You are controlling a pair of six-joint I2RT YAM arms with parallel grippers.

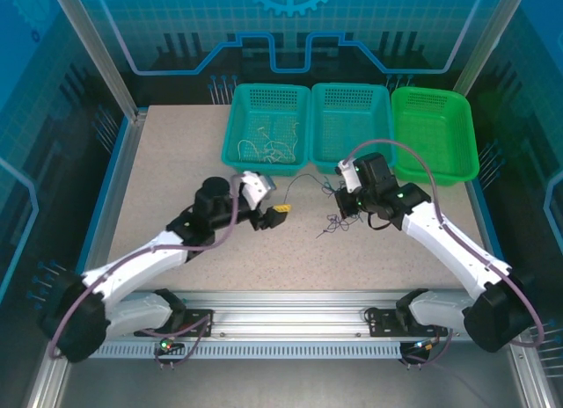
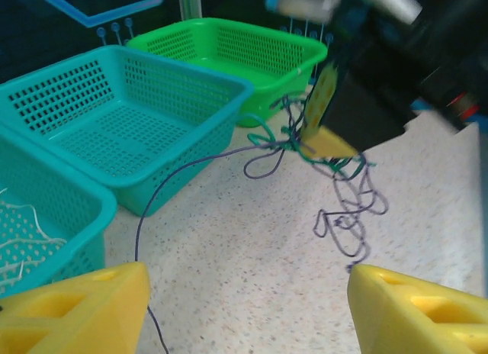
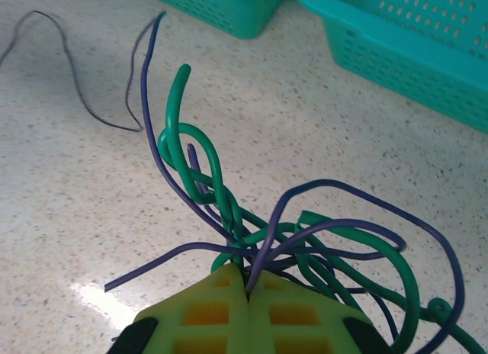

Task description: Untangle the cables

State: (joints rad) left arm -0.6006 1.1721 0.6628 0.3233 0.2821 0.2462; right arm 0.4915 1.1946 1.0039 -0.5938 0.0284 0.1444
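Note:
The purple wire goes into the knot in my right gripper (image 1: 331, 187), so my left gripper should pull that wire (image 1: 303, 174) out before my right gripper brings the knot down.
The cables (image 3: 229, 209) are a small knot of green and purple wires. My right gripper (image 3: 248, 289) is shut on this knot well above the table. In the top view the right gripper (image 1: 345, 197) holds it near the table's middle, and loose loops (image 1: 334, 222) trail onto the surface. One long thin purple wire (image 2: 179, 171) runs from the knot (image 2: 343, 205) past my left gripper's left finger (image 2: 76, 312). My left gripper (image 2: 248, 316) is open with bare table between its fingers, and in the top view it (image 1: 280, 213) sits left of the knot.
Three baskets line the far edge: a teal one (image 1: 239, 131) holding whitish wires (image 1: 268, 149), a second teal one (image 1: 352, 118) and a green one (image 1: 434, 131). They stand close behind both grippers. Open tabletop (image 1: 176, 162) lies to the left.

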